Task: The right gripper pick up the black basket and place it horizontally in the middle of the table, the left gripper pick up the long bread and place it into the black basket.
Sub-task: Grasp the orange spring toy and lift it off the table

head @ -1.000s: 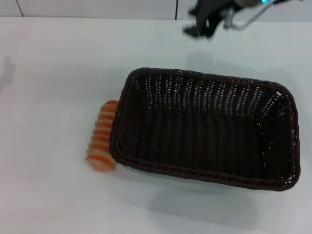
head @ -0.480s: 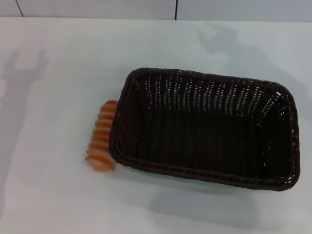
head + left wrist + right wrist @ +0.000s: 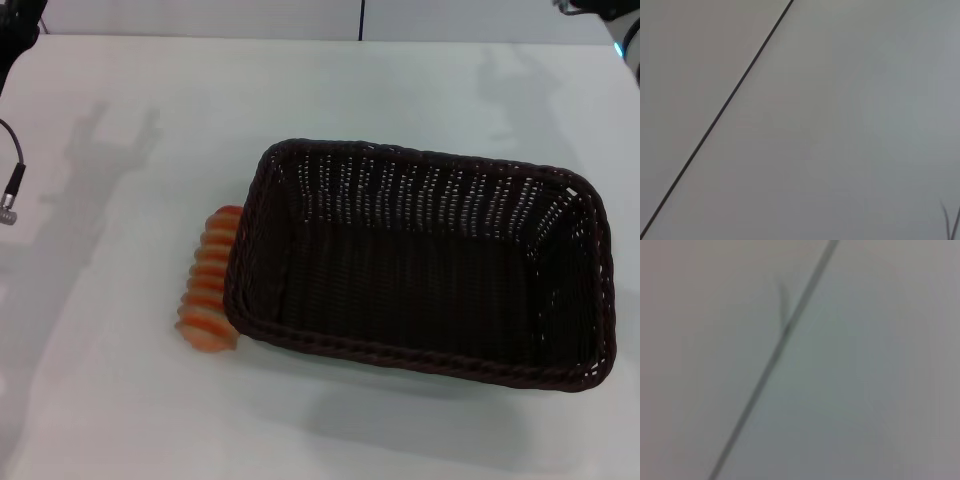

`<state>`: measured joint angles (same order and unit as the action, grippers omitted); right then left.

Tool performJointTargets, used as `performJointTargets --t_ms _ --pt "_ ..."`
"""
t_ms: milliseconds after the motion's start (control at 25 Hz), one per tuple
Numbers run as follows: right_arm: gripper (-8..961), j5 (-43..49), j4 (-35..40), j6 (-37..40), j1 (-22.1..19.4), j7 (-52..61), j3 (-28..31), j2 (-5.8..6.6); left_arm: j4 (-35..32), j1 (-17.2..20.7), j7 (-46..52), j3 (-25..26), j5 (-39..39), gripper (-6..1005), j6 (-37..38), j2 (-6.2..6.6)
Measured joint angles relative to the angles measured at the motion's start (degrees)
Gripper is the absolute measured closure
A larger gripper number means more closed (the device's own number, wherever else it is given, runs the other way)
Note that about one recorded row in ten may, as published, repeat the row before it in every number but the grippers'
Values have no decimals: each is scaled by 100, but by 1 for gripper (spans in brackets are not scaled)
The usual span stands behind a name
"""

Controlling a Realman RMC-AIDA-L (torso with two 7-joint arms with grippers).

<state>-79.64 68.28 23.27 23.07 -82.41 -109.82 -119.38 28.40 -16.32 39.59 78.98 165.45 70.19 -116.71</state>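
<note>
The robot's left gripper should push the basket's rim [image 3: 241, 246] out of the way before it takes the long bread, because the black basket's end is crowding the long bread's side [image 3: 224, 268].
The black basket [image 3: 420, 265] stands upright and empty on the white table [image 3: 120, 400], long side across the head view, a little right of centre. The long bread [image 3: 208, 285], striped orange and cream, lies on the table against the basket's left end wall. A black part of my left gripper [image 3: 14, 24] shows at the far left corner, high above the table and far from the bread. Only a dark edge of my right arm [image 3: 596, 8] with a blue glow shows at the far right corner. Both wrist views show only a plain grey surface with a dark seam.
A thin cable with a metal plug [image 3: 9, 205] hangs at the left edge of the head view. Arm shadows fall on the table at the far left [image 3: 100, 135] and far right [image 3: 500, 75]. A wall runs behind the table's far edge.
My right gripper has left the far middle of the table and withdrawn to the upper right corner. My left arm and its cable have come in at the upper left; its shadow has moved right.
</note>
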Motion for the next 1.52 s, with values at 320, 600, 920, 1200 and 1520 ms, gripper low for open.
performJointTargets --t_ms 320,600,920,1200,1520 --pt "590 2124 -2260 3840 303 4211 -1429 -6 39 96 -19 -137 -1 138 468 271" --pt "591 2192 -2930 4120 -147 5383 -1365 8 2146 712 524 -1314 9 138 -1156 1325" --pt "591 2197 -3713 4493 -376 6449 -1373 22 5117 1147 815 -1156 3 138 -6070 2039" --pt "591 2206 -4649 5153 -260 7253 -1331 41 7085 996 -1043 -12 -242 137 -10699 1278" --pt "592 2226 -5309 5124 258 7403 -1172 114 7449 307 -3831 1839 -842 137 -13523 -164"
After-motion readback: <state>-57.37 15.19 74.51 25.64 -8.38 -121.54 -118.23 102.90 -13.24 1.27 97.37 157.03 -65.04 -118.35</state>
